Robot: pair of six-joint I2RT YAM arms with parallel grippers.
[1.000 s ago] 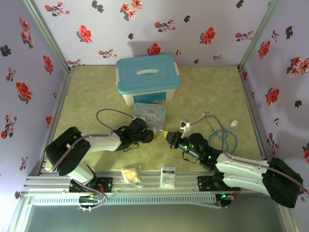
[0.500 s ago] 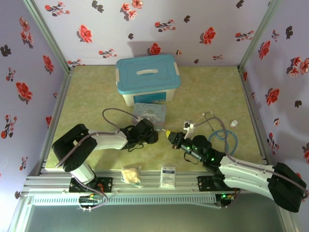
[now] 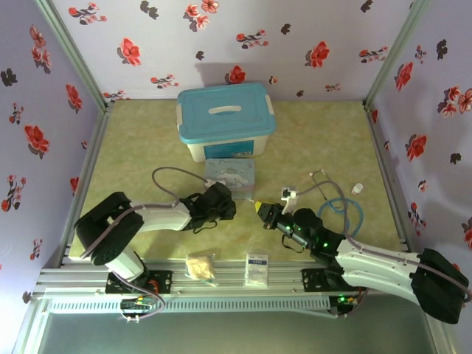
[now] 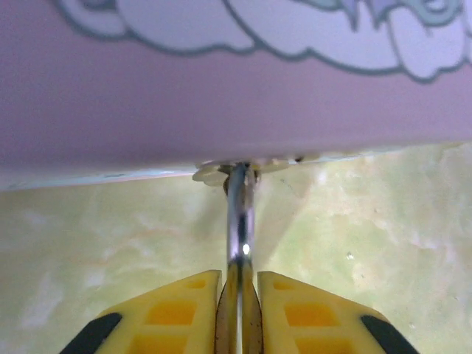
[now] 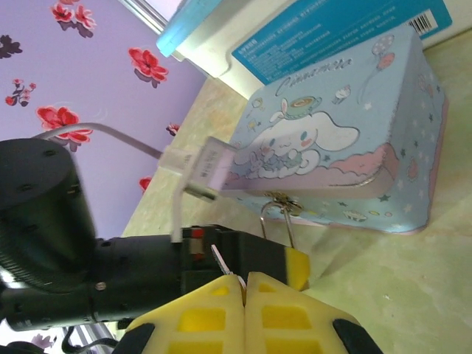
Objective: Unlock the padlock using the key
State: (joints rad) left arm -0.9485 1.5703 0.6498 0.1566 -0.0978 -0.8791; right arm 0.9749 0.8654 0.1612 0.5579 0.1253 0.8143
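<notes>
My left gripper's yellow pad [image 5: 297, 268] blocks the view of the padlock's body, so I should tilt the keyhole toward the key and bring my right gripper in lower.
The padlock's silver shackle [image 4: 240, 214] hangs from the hasp of the pastel cartoon tin [image 4: 221, 81]. Its brass body is pinched edge-on between the yellow fingers of my left gripper [image 4: 238, 274], which is shut on it. In the right wrist view the shackle [image 5: 276, 217] loops from the tin's clasp down behind the left gripper's yellow pad [image 5: 295, 267]. My right gripper [image 5: 244, 276] is shut on the key [image 5: 220, 259]; the thin blade sticks out toward the left gripper's black body, a short way from the padlock. From above, the left gripper [image 3: 228, 200] and the right gripper [image 3: 259, 209] face each other just in front of the tin [image 3: 230, 174].
A white box with a blue lid [image 3: 225, 118] stands behind the tin. A beige lumpy packet [image 3: 199, 267] and a white card [image 3: 257, 269] lie on the front rail. A blue cable ring [image 3: 346, 214] and a small white bottle [image 3: 357, 189] sit at the right.
The left gripper slid right along the tin's front, then eased back slightly. The right gripper with the key shifted a little and stays close to the left one.
</notes>
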